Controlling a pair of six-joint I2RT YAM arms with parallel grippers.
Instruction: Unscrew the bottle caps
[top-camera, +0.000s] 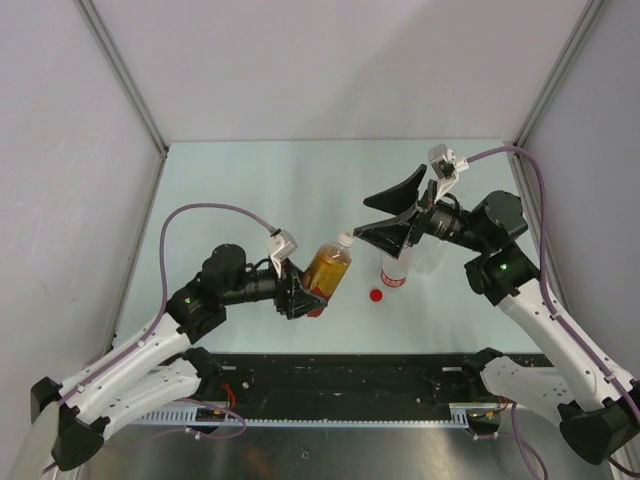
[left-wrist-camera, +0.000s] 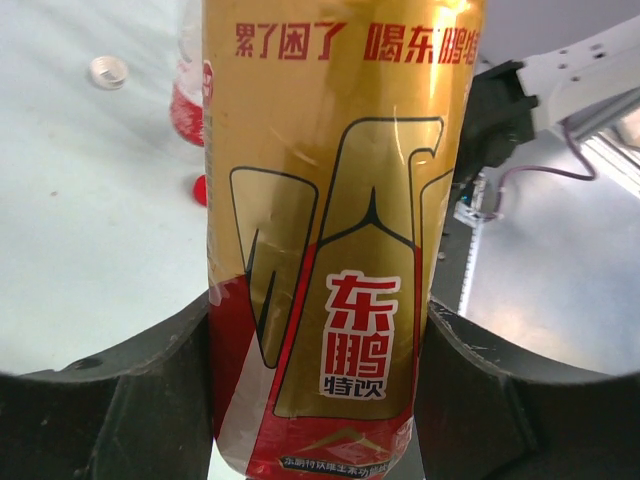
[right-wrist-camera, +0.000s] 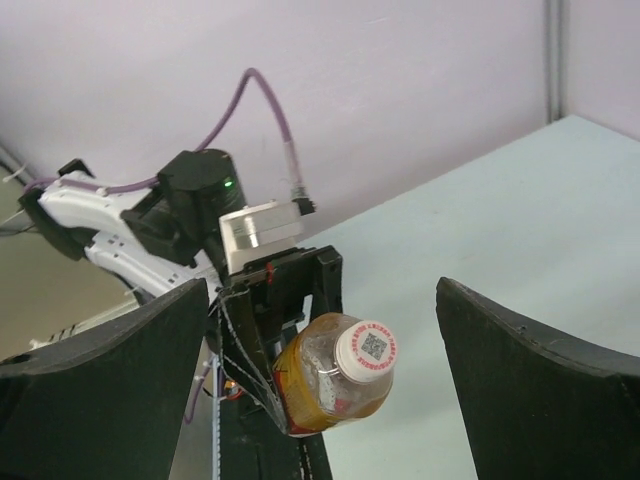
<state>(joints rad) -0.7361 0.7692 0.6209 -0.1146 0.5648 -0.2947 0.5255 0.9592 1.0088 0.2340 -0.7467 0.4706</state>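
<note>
The white cap (top-camera: 345, 238) is low down on the amber bottle's neck (top-camera: 341, 246), so the cap will stay on and need to be gripped again when the robot turns it.
My left gripper (top-camera: 300, 290) (left-wrist-camera: 320, 330) is shut on the lower body of the amber bottle (top-camera: 327, 270) (left-wrist-camera: 340, 200), holding it tilted above the table. Its white cap (top-camera: 344, 238) (right-wrist-camera: 365, 350), printed with a QR code, sits on the neck and points at my right gripper (top-camera: 362, 218) (right-wrist-camera: 320, 290). That gripper stands wide open a short way from the cap, touching nothing. A bottle with a red-and-white label (top-camera: 395, 272) (left-wrist-camera: 185, 100) stands on the table under the right gripper. A loose red cap (top-camera: 376, 295) (left-wrist-camera: 200, 188) lies beside it, and a loose white cap (left-wrist-camera: 108, 70) lies farther off.
A faint clear bottle (top-camera: 430, 255) seems to stand just right of the labelled one, partly under the right arm. The pale green table (top-camera: 250, 190) is walled by white panels on the left, back and right. A black rail (top-camera: 340, 375) runs along the near edge.
</note>
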